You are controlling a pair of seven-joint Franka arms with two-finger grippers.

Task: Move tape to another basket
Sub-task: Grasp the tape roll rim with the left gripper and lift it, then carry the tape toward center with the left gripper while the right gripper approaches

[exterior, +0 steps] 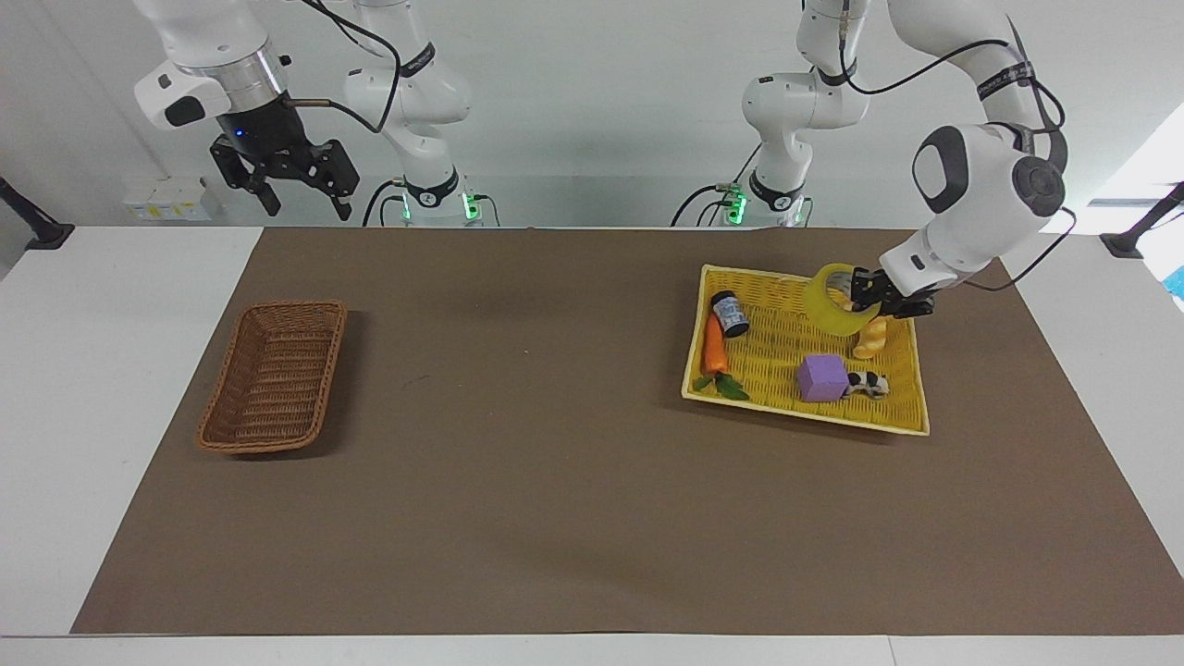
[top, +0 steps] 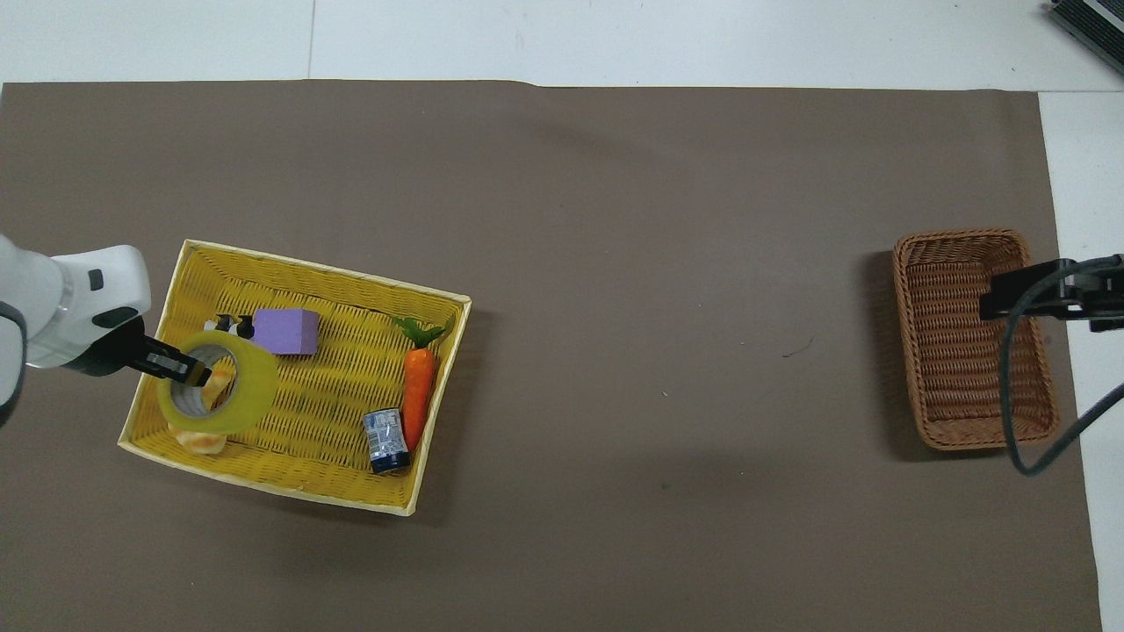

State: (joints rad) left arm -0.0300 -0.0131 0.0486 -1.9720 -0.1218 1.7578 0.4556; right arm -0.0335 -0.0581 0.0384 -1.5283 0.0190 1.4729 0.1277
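The dark-brown basket (top: 954, 363) is much too far away for my left gripper to reach. Next, my right gripper comes halfway and takes the tape (top: 262, 385) by its free side.
The tape (exterior: 831, 303), a yellow translucent roll, hangs tilted in my left gripper (exterior: 862, 294), which is shut on its wall, one finger through the core. It is raised over the corner of the yellow tray (exterior: 795, 413) nearest the robots at the left arm's end. From overhead the tape (top: 230, 397) and left gripper (top: 180, 369) cover the croissant toy (top: 202, 441). The dark-brown wicker basket (exterior: 273, 375) stands empty at the right arm's end, also in the overhead view (top: 953, 351). My right gripper (exterior: 298, 196) waits open, high over the basket's edge (top: 1045, 297).
The tray (top: 325, 281) lies skewed on the brown mat and holds a carrot (exterior: 712, 347), a small can (exterior: 731, 313), a purple block (exterior: 821, 377), a croissant toy (exterior: 869, 338) and a small black-and-white toy (exterior: 871, 382).
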